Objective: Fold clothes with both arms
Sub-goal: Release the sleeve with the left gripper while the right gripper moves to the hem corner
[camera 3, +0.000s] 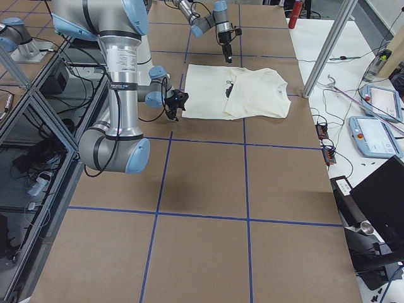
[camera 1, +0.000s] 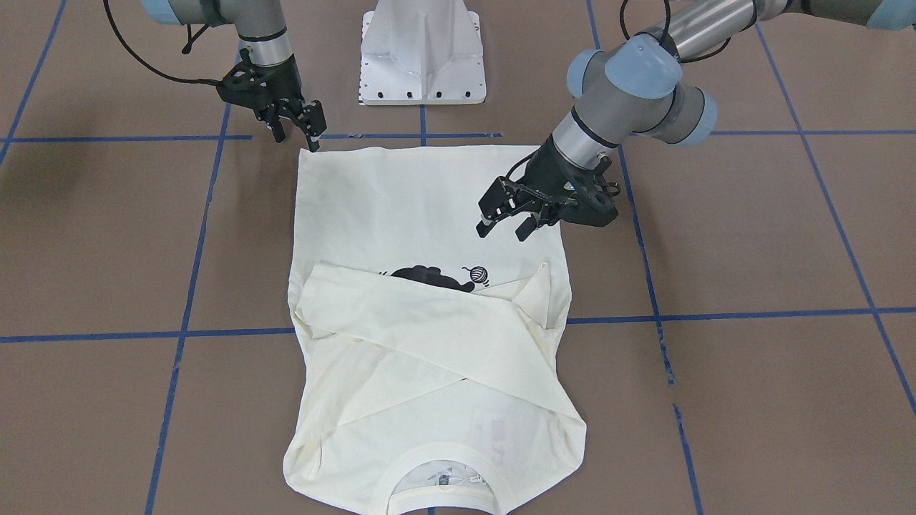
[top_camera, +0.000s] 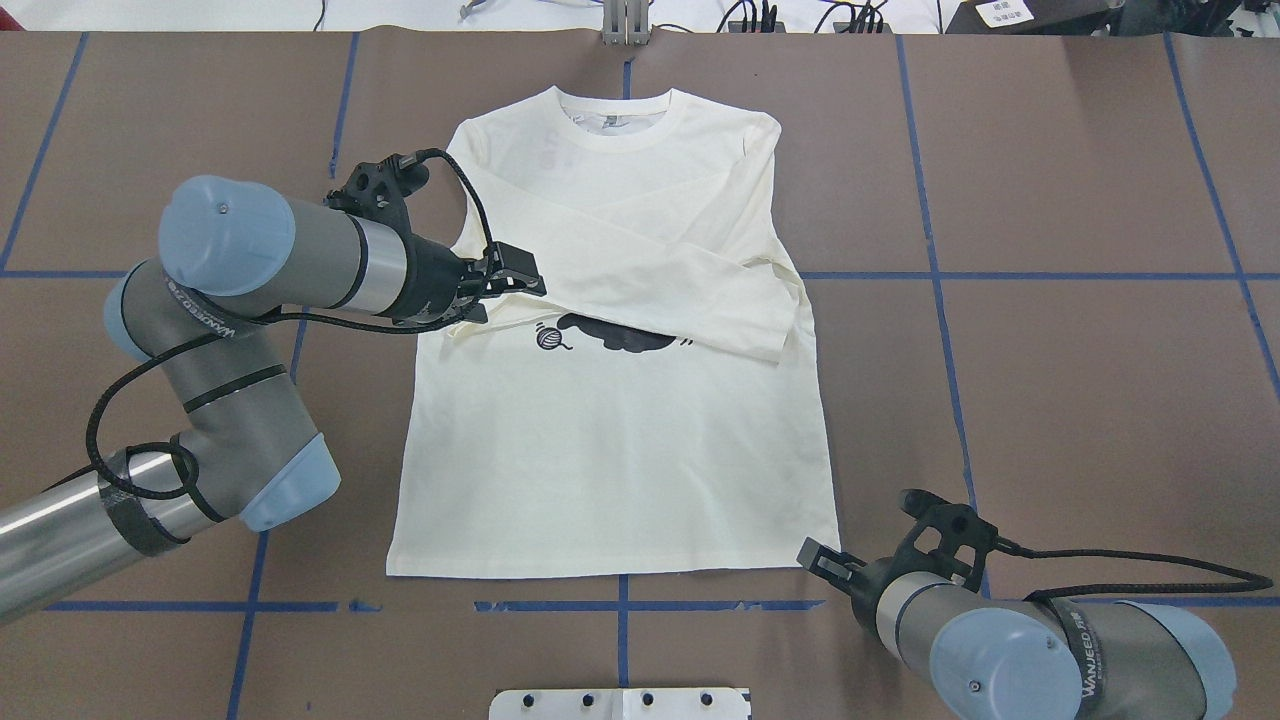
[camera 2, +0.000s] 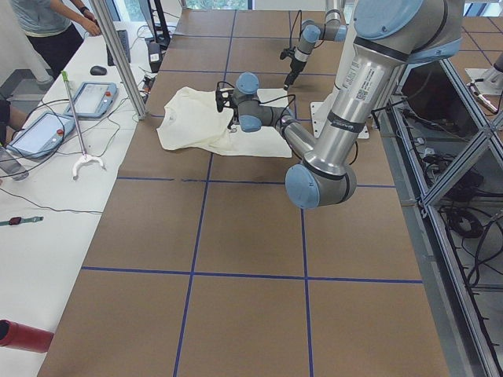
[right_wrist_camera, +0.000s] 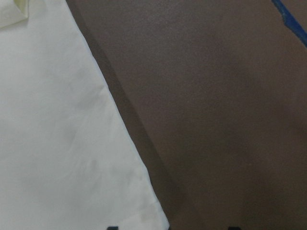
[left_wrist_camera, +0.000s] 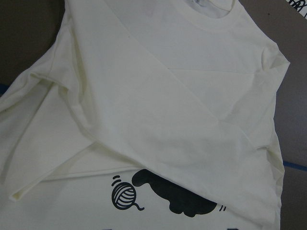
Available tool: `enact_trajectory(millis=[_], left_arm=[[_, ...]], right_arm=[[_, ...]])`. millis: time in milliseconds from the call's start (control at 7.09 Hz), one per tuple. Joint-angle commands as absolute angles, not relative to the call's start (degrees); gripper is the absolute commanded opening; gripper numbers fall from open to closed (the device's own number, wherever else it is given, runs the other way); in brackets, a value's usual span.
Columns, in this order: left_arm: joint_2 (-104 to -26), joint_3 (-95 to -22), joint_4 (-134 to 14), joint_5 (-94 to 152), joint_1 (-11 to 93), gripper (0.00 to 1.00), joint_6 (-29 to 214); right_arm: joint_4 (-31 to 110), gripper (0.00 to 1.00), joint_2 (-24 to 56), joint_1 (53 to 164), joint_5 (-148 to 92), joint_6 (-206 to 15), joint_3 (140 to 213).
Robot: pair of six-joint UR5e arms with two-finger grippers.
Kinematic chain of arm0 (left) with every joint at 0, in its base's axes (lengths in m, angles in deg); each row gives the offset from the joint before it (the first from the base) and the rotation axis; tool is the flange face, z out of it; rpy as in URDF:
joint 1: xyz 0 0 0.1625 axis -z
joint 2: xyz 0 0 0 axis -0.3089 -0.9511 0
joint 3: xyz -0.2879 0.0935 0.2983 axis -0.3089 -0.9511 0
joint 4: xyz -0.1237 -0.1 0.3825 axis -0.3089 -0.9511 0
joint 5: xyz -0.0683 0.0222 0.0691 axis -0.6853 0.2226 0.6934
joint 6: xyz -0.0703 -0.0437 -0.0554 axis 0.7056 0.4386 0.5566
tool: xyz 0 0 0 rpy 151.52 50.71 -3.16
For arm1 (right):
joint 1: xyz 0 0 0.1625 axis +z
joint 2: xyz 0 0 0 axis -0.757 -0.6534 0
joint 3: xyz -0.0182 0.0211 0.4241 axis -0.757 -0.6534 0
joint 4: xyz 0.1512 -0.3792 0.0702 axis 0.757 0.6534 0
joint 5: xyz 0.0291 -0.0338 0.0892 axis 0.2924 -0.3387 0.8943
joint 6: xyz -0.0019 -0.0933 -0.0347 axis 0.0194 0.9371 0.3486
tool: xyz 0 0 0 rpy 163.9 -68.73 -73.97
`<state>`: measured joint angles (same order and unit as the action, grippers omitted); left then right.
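My gripper will fold the hem toward the neck, and the hem will cover the sleeves lying flat across the chest and leave the collar showing.
The cream shirt lies flat on the brown table, neck away from the robot, hem toward it. Both long sleeves are folded across the chest and partly cover the black cat print. My left gripper hovers open over the shirt's left side by the folded sleeve, holding nothing. The left wrist view looks down on the crossed sleeves and the yarn-ball print. My right gripper stands open just off the hem's right corner, and its wrist view shows that corner of the shirt beside bare table.
The white pedestal base stands just behind the hem. Blue tape lines grid the brown table. In the left view, a side bench holds tablets and cables, and a person stands at its far end.
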<state>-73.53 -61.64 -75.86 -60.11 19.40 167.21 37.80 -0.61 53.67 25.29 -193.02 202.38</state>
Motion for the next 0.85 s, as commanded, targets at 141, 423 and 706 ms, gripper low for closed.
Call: enact_trajectory(millis=[141, 423, 706], left_arm=[[-73.5, -61.5, -75.9, -60.1, 19.3, 0.85, 167.3], [-73.4, -61.4, -75.9, -60.1, 19.3, 0.85, 167.3], [-73.5, -61.3, -75.9, -60.1, 19.3, 0.85, 167.3]], right_arm=[[38.0, 0.58, 0.3, 53.6, 25.1, -193.1, 202.2], [38.0, 0.57, 0.2, 53.6, 25.0, -193.1, 201.8], [38.0, 0.47, 0.3, 53.6, 24.9, -193.1, 201.5]])
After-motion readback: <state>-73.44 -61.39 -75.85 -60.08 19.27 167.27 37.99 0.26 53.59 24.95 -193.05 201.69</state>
